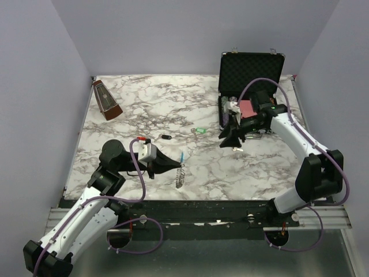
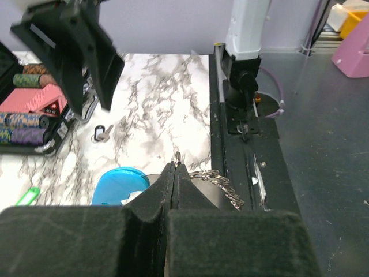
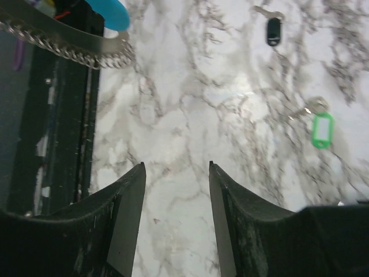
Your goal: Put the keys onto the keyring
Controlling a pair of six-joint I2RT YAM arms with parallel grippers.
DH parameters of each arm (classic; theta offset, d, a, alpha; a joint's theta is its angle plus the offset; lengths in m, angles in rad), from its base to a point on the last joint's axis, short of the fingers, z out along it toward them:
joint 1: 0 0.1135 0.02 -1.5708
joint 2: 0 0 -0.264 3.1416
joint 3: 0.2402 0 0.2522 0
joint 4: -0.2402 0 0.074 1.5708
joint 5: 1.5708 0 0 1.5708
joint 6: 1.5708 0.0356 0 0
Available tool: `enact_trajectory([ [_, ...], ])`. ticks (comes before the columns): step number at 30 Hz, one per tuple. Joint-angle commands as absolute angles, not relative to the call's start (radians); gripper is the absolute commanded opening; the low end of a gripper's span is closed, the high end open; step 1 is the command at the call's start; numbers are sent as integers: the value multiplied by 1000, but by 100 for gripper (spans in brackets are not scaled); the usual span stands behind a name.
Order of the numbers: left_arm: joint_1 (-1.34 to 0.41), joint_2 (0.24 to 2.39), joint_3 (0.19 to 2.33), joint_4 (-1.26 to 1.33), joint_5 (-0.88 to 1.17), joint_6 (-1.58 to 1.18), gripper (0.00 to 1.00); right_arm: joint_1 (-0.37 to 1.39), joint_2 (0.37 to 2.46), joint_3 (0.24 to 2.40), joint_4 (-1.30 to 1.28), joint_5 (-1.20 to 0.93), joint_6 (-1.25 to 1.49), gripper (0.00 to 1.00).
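Observation:
The key (image 1: pixel 237 149) in front of the case lies clear of its neighbours, so my open right gripper keeps moving toward its ring (image 2: pixel 97 139) until the fingers straddle it.
My left gripper (image 1: pixel 174 165) (image 2: pixel 174 166) is shut on a small ring of the keyring (image 2: pixel 177 156), holding it well above the table near the front edge. The silvery chain (image 1: pixel 180 176) (image 2: pixel 223 186) hangs beside the fingers, and the light blue section (image 1: pixel 182 156) (image 2: pixel 117 184) sits on the other side. My right gripper (image 1: pixel 229 140) (image 3: pixel 176 165) hovers open over bare marble in front of the case, with nothing between its fingers. The keys lie loose: a black-headed key (image 1: pixel 165 137) (image 3: pixel 274 30), a green-headed key (image 1: pixel 200 130) (image 3: pixel 322 130), and another key (image 1: pixel 237 149) (image 2: pixel 102 134) under the right gripper.
An open black case (image 1: pixel 249 86) with poker chips (image 2: pixel 26 120) and a pink block stands at the back right. A brown metronome (image 1: pixel 107 101) stands at the back left. A small red item (image 1: pixel 141 139) lies by the left arm. The table's black front rail (image 2: pixel 230 144) runs close to the left gripper.

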State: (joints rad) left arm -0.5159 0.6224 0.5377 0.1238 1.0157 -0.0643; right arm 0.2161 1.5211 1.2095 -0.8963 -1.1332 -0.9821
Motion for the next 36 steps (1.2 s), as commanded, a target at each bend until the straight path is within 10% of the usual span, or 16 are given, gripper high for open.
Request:
enact_trajectory([
  [1,-509,542,535,43,924,-5,0,103,1490,1100,-856,-1036,-1074,58],
  [36,-502,407,529,-156,862,193,0,100,1885,1221,-626,-629,-623,50],
])
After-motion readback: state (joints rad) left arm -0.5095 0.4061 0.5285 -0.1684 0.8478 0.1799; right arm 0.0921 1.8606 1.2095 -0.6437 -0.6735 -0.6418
